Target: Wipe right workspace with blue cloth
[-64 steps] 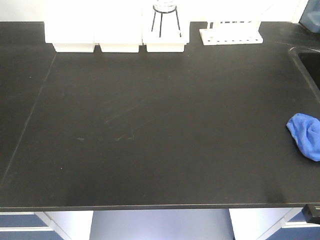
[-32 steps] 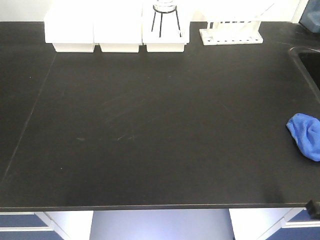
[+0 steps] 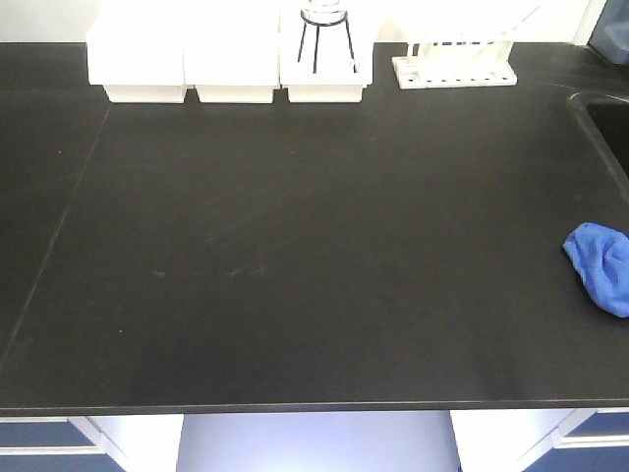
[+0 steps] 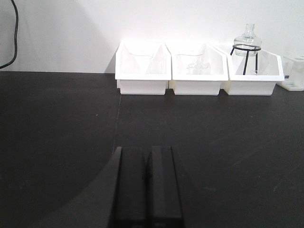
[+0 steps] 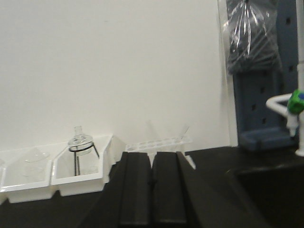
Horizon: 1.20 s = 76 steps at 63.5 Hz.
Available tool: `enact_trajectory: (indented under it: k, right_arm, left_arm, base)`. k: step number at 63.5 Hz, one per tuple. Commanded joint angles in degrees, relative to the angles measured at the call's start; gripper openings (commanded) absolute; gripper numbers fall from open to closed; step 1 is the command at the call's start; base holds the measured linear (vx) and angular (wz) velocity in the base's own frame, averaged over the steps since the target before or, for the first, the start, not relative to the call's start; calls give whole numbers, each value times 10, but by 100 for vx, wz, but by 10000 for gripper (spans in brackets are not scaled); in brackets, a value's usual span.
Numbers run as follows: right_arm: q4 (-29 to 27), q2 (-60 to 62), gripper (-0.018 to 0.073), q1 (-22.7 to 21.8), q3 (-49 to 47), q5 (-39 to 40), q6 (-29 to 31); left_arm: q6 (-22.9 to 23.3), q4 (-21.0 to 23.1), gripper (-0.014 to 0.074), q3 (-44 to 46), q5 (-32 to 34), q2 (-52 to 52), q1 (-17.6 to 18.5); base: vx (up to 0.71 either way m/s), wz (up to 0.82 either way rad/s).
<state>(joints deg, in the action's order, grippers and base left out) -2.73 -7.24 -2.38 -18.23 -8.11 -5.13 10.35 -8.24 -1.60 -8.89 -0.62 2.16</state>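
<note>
My gripper will lift and carry the blue cloth (image 3: 602, 271), which lies in a compact, crumpled heap (image 3: 592, 250). The cloth will therefore stay bunched in drooping folds.
A crumpled blue cloth (image 3: 601, 265) lies on the black bench (image 3: 295, 246) at its right edge, partly cut off by the frame. Neither gripper shows in the front view. In the left wrist view my left gripper (image 4: 147, 151) is shut and empty, low over the bench. In the right wrist view my right gripper (image 5: 152, 154) is shut and empty, pointing at the back wall. The cloth shows in neither wrist view.
Three white bins (image 3: 231, 69) stand along the back edge, one holding a glass flask on a black stand (image 3: 326, 34). A white test-tube rack (image 3: 454, 67) stands to their right. A sink (image 3: 607, 123) is at the far right, with a tap (image 5: 297, 114).
A dark part at the bottom right corner of the front view has dropped out of the frame. The cloth has not moved.
</note>
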Motion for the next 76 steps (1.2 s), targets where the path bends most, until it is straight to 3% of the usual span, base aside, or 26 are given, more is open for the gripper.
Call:
enact_trajectory:
  k: [1,13,20,27,34,48,66,76]
  right_arm:
    - [91,-75,-3,-4,-84,9,-2]
    - [246,-264,-1,-37,-160,-102,-135]
    - [306,-373,0,-71,-162,-100,-250]
    - [371,-455,3,-93,-162,-89,-310]
    - [423,-519,23,-95,-162,-71,-313]
    - [403,-615,144,-95,-166,-46,-313]
    - [465,-716,368,-95,-167,33,-311]
    - [480,-790,408,-95,-178,40,-309]
  left_arm:
    - [5,-1,-6,-17,48,-9,3]
    - [5,-1,-6,-17,48,-9,3]
    - [5,-1,-6,-17,48,-9,3]
    - [5,-1,-6,-17,48,-9,3]
    - [5,-1,-6,-17,48,-9,3]
    - [5,-1,-6,-17,48,-9,3]
    - [5,-1,-6,-17,48,-9,3]
    - [5,-1,-6,-17,48,-9,3]
  base:
    - [0,0]
    - [0,0]
    - [0,0]
    - [0,0]
    - [0,0]
    - [0,0]
    - [0,0]
    - [0,0]
